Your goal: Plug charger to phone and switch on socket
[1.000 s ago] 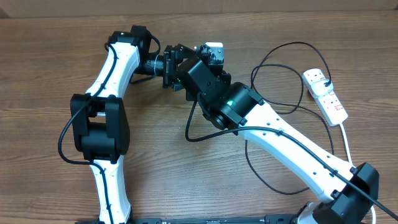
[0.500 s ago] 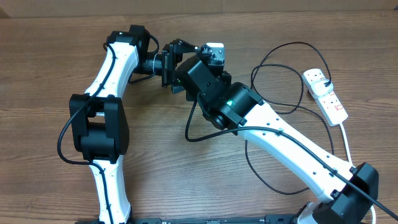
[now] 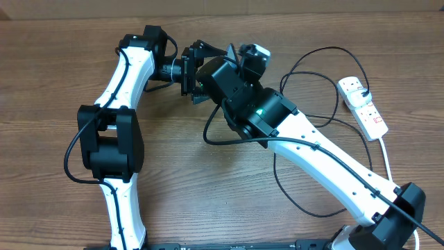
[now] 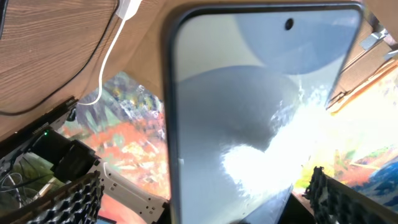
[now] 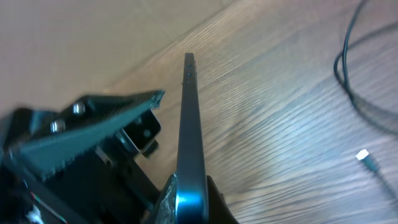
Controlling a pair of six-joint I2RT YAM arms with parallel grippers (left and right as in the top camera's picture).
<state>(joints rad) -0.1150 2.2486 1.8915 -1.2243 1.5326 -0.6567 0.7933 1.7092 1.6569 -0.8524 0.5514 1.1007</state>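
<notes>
Next, my right gripper turns the phone's thin edge (image 4: 172,137) toward my open left gripper before it hands the phone over, because the phone's screen (image 4: 249,106) is facing my left gripper.
The phone (image 4: 249,112) fills the left wrist view, its pale screen facing the camera. In the right wrist view it stands edge-on (image 5: 188,124). My right gripper (image 5: 186,202) is shut on its lower end. My left gripper (image 4: 205,196) is open, one finger (image 4: 71,199) well clear on each side of the phone. In the overhead view both grippers meet at the back middle, left (image 3: 200,69) and right (image 3: 232,64), and the phone is hidden there. The charger's black cable (image 3: 312,90) loops on the table, its connector tip (image 5: 367,158) lying free. The socket (image 3: 363,104) lies far right.
The socket's thick white cord (image 3: 386,163) runs toward the front right edge. Black cable loops spread between my right arm (image 3: 319,156) and the socket. My left arm (image 3: 114,132) takes up the left side.
My right wrist has shifted to the right and a little back with the phone in it. The left gripper has stayed about where it was, jaws open.
</notes>
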